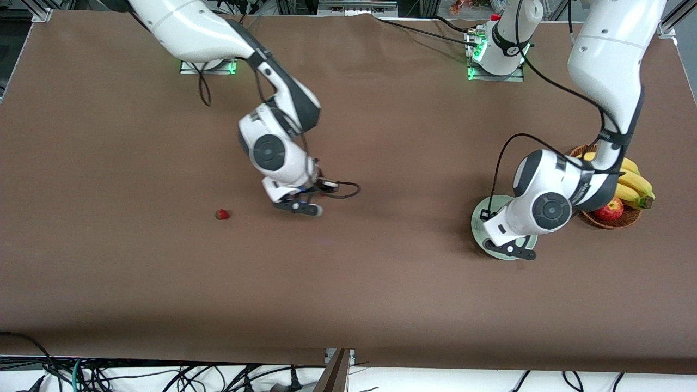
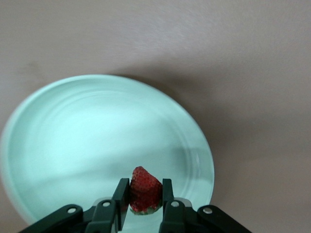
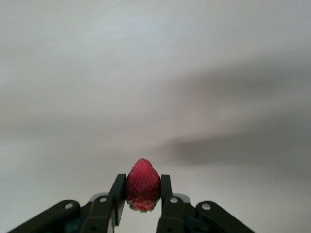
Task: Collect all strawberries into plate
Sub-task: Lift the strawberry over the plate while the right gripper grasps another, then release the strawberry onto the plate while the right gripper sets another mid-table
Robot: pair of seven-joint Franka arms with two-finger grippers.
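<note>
The plate [image 1: 480, 225] is under the robot's left gripper and far from its right gripper, so next the right gripper puts its strawberry down midway [image 1: 395, 221] for the left gripper to pick up.
My left gripper [image 2: 145, 188] is shut on a red strawberry [image 2: 144, 196] and hangs over the pale mint-green plate [image 2: 73, 136]. In the front view that gripper [image 1: 516, 252] covers the part of the plate [image 1: 481, 216] nearest the camera. My right gripper [image 3: 143, 184] is shut on a second strawberry [image 3: 143, 194], with only brown table below it. From the front, this gripper [image 1: 306, 208] is low over the middle of the table. A third strawberry [image 1: 221, 214] lies on the table beside it, toward the right arm's end.
A brown wicker basket [image 1: 626, 220] with bananas [image 1: 634, 185] and a red apple [image 1: 610, 209] stands beside the plate, toward the left arm's end. A black cable [image 1: 346, 190] loops from the right wrist. Brown cloth covers the whole table.
</note>
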